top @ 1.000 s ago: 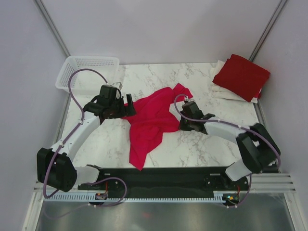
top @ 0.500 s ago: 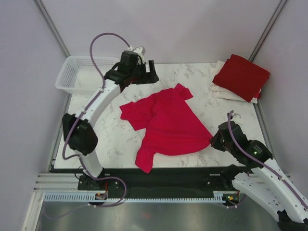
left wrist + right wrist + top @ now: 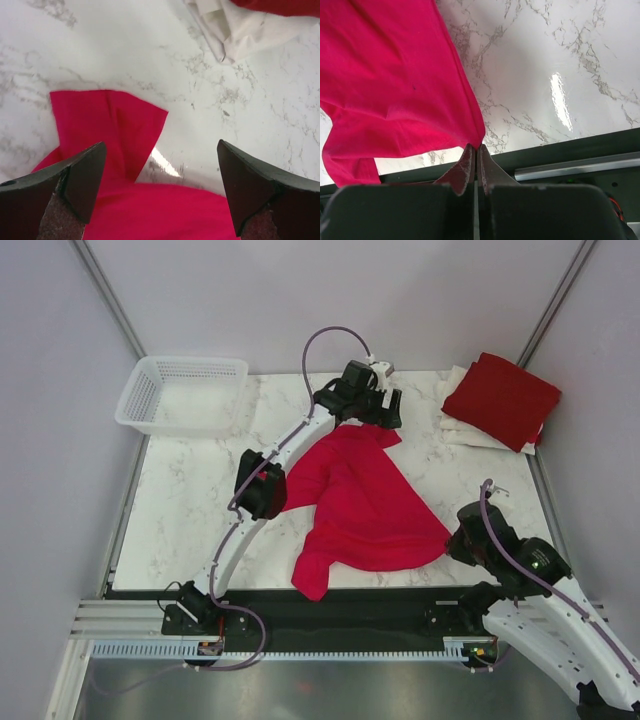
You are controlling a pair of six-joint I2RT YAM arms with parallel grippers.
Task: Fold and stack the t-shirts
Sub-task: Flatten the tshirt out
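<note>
I expect the crimson t-shirt [image 3: 360, 505] to open out into a wide sheet when I lift and carry it, because a long edge [image 3: 419, 492] runs straight between my grippers.
A bright crimson t-shirt [image 3: 360, 505] lies unfolded and rumpled on the middle of the marble table [image 3: 190, 500]. My left gripper [image 3: 385, 415] is open and empty, hovering over the shirt's far sleeve [image 3: 100, 130]. Its fingertips [image 3: 80, 175] stand wide apart. My right gripper [image 3: 450, 538] is shut on the shirt's near right corner [image 3: 476, 137] close to the table's front edge. At the far right a darker red folded shirt [image 3: 503, 398] lies on white folded shirts [image 3: 455, 428]. The white ones also show in the left wrist view [image 3: 235, 30].
A white mesh basket [image 3: 185, 392] stands at the far left corner. The black rail [image 3: 570, 150] runs along the table's front edge just below my right gripper. Grey walls close in the table at the back and sides.
My left arm has swung from the far left near the basket to the far centre over the shirt's sleeve. The shirt's left part has drawn in rightward. My right gripper holds its corner further right and higher than it was.
</note>
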